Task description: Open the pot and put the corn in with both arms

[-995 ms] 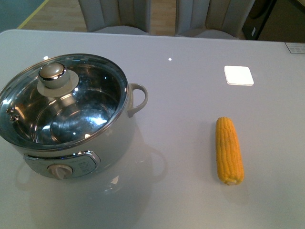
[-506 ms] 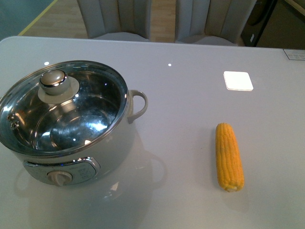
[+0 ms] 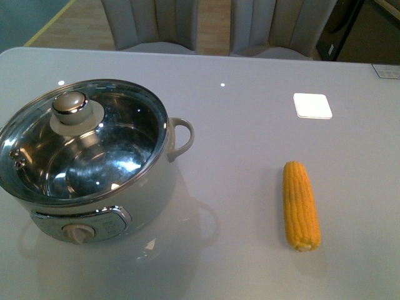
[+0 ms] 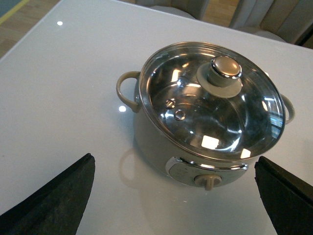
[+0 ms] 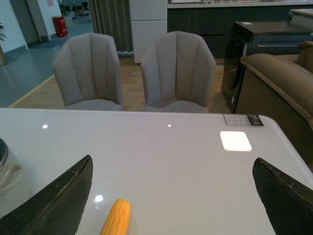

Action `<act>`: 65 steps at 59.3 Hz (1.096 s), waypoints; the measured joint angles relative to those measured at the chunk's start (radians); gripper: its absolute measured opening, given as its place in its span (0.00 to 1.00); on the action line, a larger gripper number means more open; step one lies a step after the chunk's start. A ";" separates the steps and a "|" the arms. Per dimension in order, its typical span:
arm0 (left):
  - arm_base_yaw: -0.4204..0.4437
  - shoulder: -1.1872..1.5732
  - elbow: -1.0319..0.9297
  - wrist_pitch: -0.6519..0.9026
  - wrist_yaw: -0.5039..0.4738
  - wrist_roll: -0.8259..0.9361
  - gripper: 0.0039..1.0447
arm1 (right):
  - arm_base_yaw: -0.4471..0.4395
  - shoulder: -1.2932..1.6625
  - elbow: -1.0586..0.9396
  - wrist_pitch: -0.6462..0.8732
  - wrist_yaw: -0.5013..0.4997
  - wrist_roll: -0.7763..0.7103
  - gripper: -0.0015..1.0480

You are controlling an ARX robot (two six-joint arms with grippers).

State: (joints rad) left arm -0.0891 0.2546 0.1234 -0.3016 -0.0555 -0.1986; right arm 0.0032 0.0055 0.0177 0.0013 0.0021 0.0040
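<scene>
I expect the cream-white pot (image 3: 152, 195) to be empty when I lift the glass lid off, since only shiny steel (image 3: 103, 162) can be seen through it.
The cream-white pot (image 3: 94, 181) stands at the table's left, its glass lid (image 3: 84, 140) shut, with a round knob (image 3: 70, 103) on top and a dial (image 3: 78, 233) at the front. To the right lies the yellow corn (image 3: 300, 204), lengthwise on the table. Neither arm shows in the front view. My left gripper (image 4: 178, 196) hangs open above the table in front of the pot (image 4: 210, 117). My right gripper (image 5: 173, 196) is open too, with nothing (image 5: 116, 218) between its fingers and the corn lying on the table beyond them, low in the right wrist view.
A white square patch (image 3: 312, 105) lies on the table behind the corn. Two grey chairs (image 5: 134, 73) stand at the table's far edge. A brown sofa (image 5: 281, 83) and a dark cabinet are off to the right.
The front view has shifted slightly: pot and corn sit a little lower in the picture than a second ago. Nothing on the table has moved.
</scene>
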 joint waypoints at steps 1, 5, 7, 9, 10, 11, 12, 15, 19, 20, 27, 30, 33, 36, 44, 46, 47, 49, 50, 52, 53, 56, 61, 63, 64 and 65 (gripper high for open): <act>-0.005 0.013 0.002 0.014 0.000 -0.006 0.94 | 0.000 0.000 0.000 0.000 0.000 0.000 0.92; -0.017 0.067 0.011 0.079 -0.001 -0.016 0.94 | 0.000 0.000 0.000 0.000 0.000 0.000 0.92; -0.028 0.121 0.019 0.143 -0.001 -0.015 0.94 | 0.000 0.000 0.000 0.000 0.000 0.000 0.92; -0.037 0.170 0.027 0.198 -0.003 -0.011 0.94 | 0.000 0.000 0.000 0.000 0.000 0.000 0.92; -0.040 0.188 0.029 0.217 -0.004 -0.011 0.94 | 0.000 0.000 0.000 0.000 0.000 0.000 0.92; -0.047 0.226 0.035 0.258 -0.004 -0.007 0.94 | 0.000 0.000 0.000 0.000 0.000 0.000 0.92; -0.053 0.267 0.042 0.301 -0.004 -0.004 0.94 | 0.000 0.000 0.000 0.000 0.000 0.000 0.92; -0.065 0.356 0.056 0.388 -0.004 0.004 0.94 | 0.000 0.000 0.000 0.000 0.000 0.000 0.92; -0.086 0.525 0.089 0.540 -0.003 0.013 0.94 | 0.000 0.000 0.000 0.000 0.000 0.000 0.92; -0.092 0.577 0.100 0.584 -0.004 0.016 0.94 | 0.000 0.000 0.000 0.000 0.000 0.000 0.92; -0.126 0.863 0.162 0.830 -0.011 0.047 0.94 | 0.000 0.000 0.000 0.000 0.000 0.000 0.92; -0.133 0.984 0.193 0.924 -0.003 0.063 0.94 | 0.000 0.000 0.000 0.000 0.000 0.000 0.92; -0.135 1.094 0.226 0.996 -0.004 0.077 0.94 | 0.000 0.000 0.000 0.000 0.000 0.000 0.92; -0.135 1.174 0.254 1.040 -0.006 0.083 0.94 | 0.000 0.000 0.000 0.000 0.000 0.000 0.92; -0.134 1.378 0.328 1.144 -0.017 0.119 0.94 | 0.000 0.000 0.000 0.000 0.000 0.000 0.92; -0.134 1.410 0.340 1.164 -0.020 0.127 0.94 | 0.000 0.000 0.000 0.000 0.000 0.000 0.92; -0.134 1.419 0.343 1.171 -0.021 0.129 0.94 | 0.000 0.000 0.000 0.000 0.000 0.000 0.92; -0.134 1.457 0.356 1.200 -0.024 0.141 0.94 | 0.000 0.000 0.000 0.000 0.000 0.000 0.92; -0.134 1.466 0.358 1.207 -0.025 0.142 0.94 | 0.000 0.000 0.000 0.000 0.000 0.000 0.92; -0.134 1.493 0.366 1.227 -0.027 0.146 0.94 | 0.000 0.000 0.000 0.000 0.000 0.000 0.92; -0.134 1.510 0.370 1.240 -0.030 0.148 0.94 | 0.000 0.000 0.000 0.000 0.000 0.000 0.92; -0.136 1.552 0.379 1.270 -0.035 0.150 0.94 | 0.000 0.000 0.000 0.000 0.000 0.000 0.92; -0.141 1.604 0.383 1.312 -0.045 0.152 0.94 | 0.000 0.000 0.000 0.000 0.000 0.000 0.92; -0.143 1.625 0.384 1.330 -0.047 0.154 0.94 | 0.000 0.000 0.000 0.000 0.000 0.000 0.92; -0.145 1.639 0.385 1.341 -0.049 0.156 0.94 | 0.000 0.000 0.000 0.000 0.000 0.000 0.92; -0.145 1.645 0.385 1.345 -0.050 0.158 0.94 | 0.000 0.000 0.000 0.000 0.000 0.000 0.92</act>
State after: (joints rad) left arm -0.2344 1.8999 0.5083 1.0439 -0.1055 -0.0410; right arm 0.0032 0.0055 0.0177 0.0013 0.0021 0.0040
